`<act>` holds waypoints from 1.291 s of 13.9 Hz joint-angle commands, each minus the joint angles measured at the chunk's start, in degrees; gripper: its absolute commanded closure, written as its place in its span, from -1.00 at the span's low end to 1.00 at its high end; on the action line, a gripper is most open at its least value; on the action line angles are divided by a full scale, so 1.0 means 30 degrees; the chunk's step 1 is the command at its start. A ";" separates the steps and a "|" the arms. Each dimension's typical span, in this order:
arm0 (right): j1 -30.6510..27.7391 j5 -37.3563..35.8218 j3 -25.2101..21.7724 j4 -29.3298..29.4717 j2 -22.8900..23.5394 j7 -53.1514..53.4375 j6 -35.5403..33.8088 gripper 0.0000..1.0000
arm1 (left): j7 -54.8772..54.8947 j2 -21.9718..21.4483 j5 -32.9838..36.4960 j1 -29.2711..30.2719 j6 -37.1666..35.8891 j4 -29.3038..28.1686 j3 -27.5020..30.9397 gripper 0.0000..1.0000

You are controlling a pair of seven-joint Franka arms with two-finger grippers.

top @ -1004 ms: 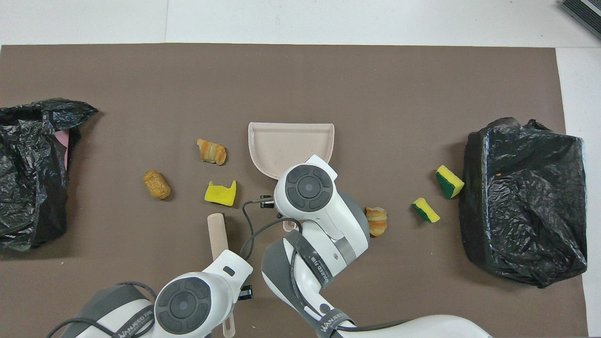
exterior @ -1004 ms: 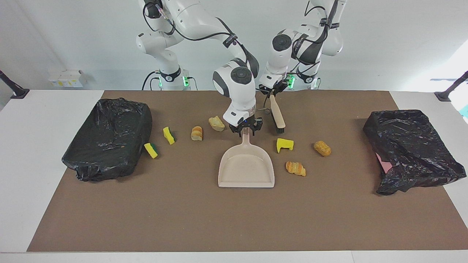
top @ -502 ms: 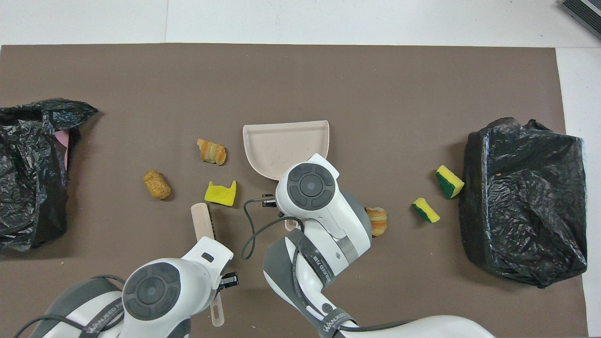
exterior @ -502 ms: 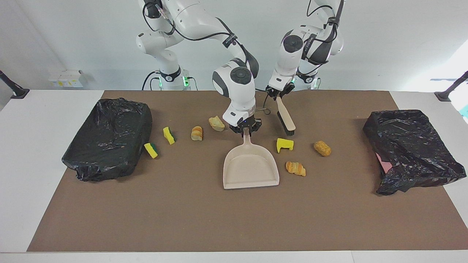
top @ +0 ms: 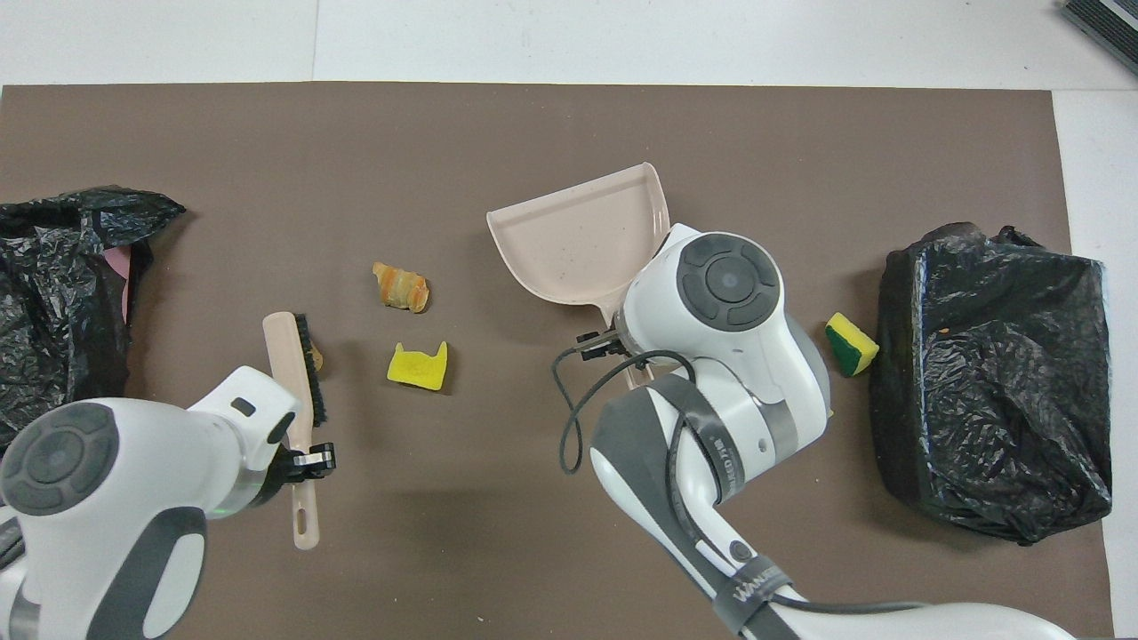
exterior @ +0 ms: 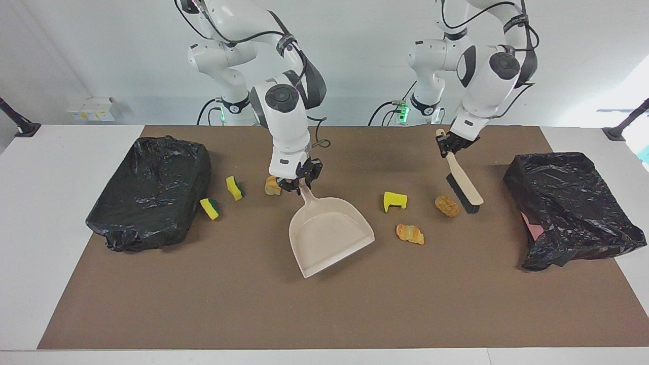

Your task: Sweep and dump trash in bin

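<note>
My right gripper needs to turn the dustpan's opening [exterior: 339,258] to face the brush while my left gripper sweeps the tan lump [exterior: 447,206] over, because the opening slants away from the brush.
My right gripper [exterior: 300,183] is shut on the handle of the beige dustpan [exterior: 329,235] [top: 578,244], whose mouth is angled toward the left arm's end. My left gripper [exterior: 448,144] [top: 307,458] is shut on the brush [exterior: 464,187] [top: 302,373], its bristles right beside a tan lump [exterior: 446,206]. Between the two lie a yellow sponge piece [exterior: 395,201] [top: 418,366] and a croissant-like lump [exterior: 409,233] [top: 402,286]. By the right gripper lie a bread lump [exterior: 272,185], a yellow sponge [exterior: 233,187] and a green-backed sponge [exterior: 209,208] [top: 849,342].
A black-bagged bin [exterior: 152,195] [top: 996,373] stands toward the right arm's end of the brown mat [exterior: 324,304]. A crumpled black bag [exterior: 568,203] [top: 53,311] with something pink inside lies toward the left arm's end.
My right gripper swung the dustpan toward the right arm's end and turned it. My left gripper carried the brush toward the left arm's end, to beside the tan lump. One bread lump is now hidden.
</note>
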 commanded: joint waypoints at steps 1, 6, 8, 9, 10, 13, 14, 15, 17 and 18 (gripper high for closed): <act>-0.1149 -0.0295 0.0193 -0.0129 -0.0056 -0.4517 -0.0172 1.00 | 0.2313 0.2181 0.0773 0.1593 -0.0188 0.1992 -0.0239 1.00; -0.1445 -0.0442 0.0193 -0.0305 0.0002 -0.6348 -0.0640 1.00 | 0.3873 0.4851 0.1419 0.1922 0.1513 0.2787 -0.0239 1.00; -0.1475 -0.0471 0.0193 -0.0596 0.0119 -0.6348 -0.0728 1.00 | 0.3873 0.4970 0.1419 0.1075 0.1513 0.2817 -0.0297 1.00; -0.1446 -0.0471 0.0193 -0.0830 0.0120 -0.6319 -0.0670 1.00 | 0.3873 0.5029 0.1419 0.0577 0.1455 0.2817 -0.0297 1.00; -0.1388 -0.0500 0.0193 -0.0920 0.0091 -0.6319 -0.0670 1.00 | 0.3873 0.5203 0.1419 0.0108 0.1339 0.2817 -0.0326 1.00; -0.1417 -0.0501 0.0193 -0.0949 0.0091 -0.6319 -0.0670 1.00 | 0.3552 0.5060 0.1158 -0.1444 0.0581 0.2495 -0.0414 1.00; -0.1446 -0.0501 0.0193 -0.1008 0.0091 -0.6319 -0.0670 1.00 | 0.3116 0.4972 0.0866 -0.1972 0.0373 0.2436 -0.0414 1.00; -0.1446 -0.0501 0.0193 -0.1037 0.0062 -0.6319 -0.0670 1.00 | 0.2270 0.4884 0.0138 -0.2470 0.0371 0.2262 -0.0414 1.00; -0.1446 -0.0501 0.0193 -0.1067 0.0061 -0.6319 -0.0670 1.00 | 0.0512 0.4825 -0.1153 -0.3437 0.0371 0.2231 -0.0443 1.00; -0.1446 -0.0501 0.0193 -0.1096 0.0061 -0.6319 -0.0670 1.00 | -0.0453 0.4824 -0.1942 -0.3993 0.0400 0.2231 -0.0444 1.00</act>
